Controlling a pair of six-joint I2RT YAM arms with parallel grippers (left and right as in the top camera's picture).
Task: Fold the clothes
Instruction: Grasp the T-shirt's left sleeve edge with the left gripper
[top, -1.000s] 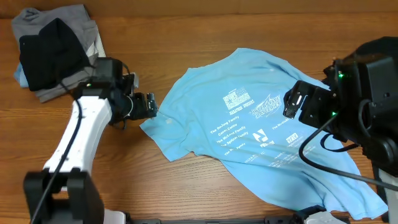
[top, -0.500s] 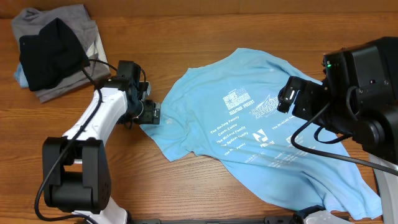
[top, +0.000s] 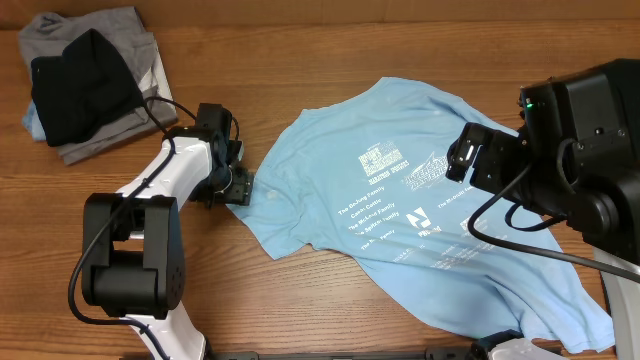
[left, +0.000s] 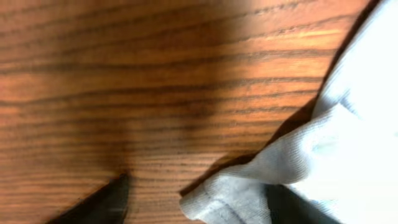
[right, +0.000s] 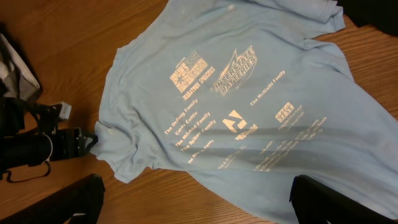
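Observation:
The light blue T-shirt (top: 420, 215) is too far over toward my right gripper's side. My left gripper should first grip the sleeve hem (top: 246, 212) again and pull the T-shirt across.
The light blue T-shirt (top: 400, 200) lies spread and rumpled on the wooden table, white print facing up. My left gripper (top: 243, 187) is down at its left sleeve. In the left wrist view the sleeve hem (left: 230, 196) lies between the two dark fingers (left: 106, 199); the left one stands clear of the cloth and the other is against it. The jaws are partly drawn in, not clamped. My right gripper (top: 462, 160) hovers open above the shirt's right side, and the right wrist view shows the T-shirt (right: 236, 93) below with nothing between the fingers (right: 78, 199).
A pile of folded grey and black clothes (top: 85, 80) sits at the back left corner. Bare wood (top: 250, 290) runs along the front edge, left of the shirt. The left arm (right: 37, 146) shows at the left of the right wrist view.
My left gripper has come down onto the sleeve's edge and its jaws have narrowed around the hem. The right arm shifted slightly left early on, then held still.

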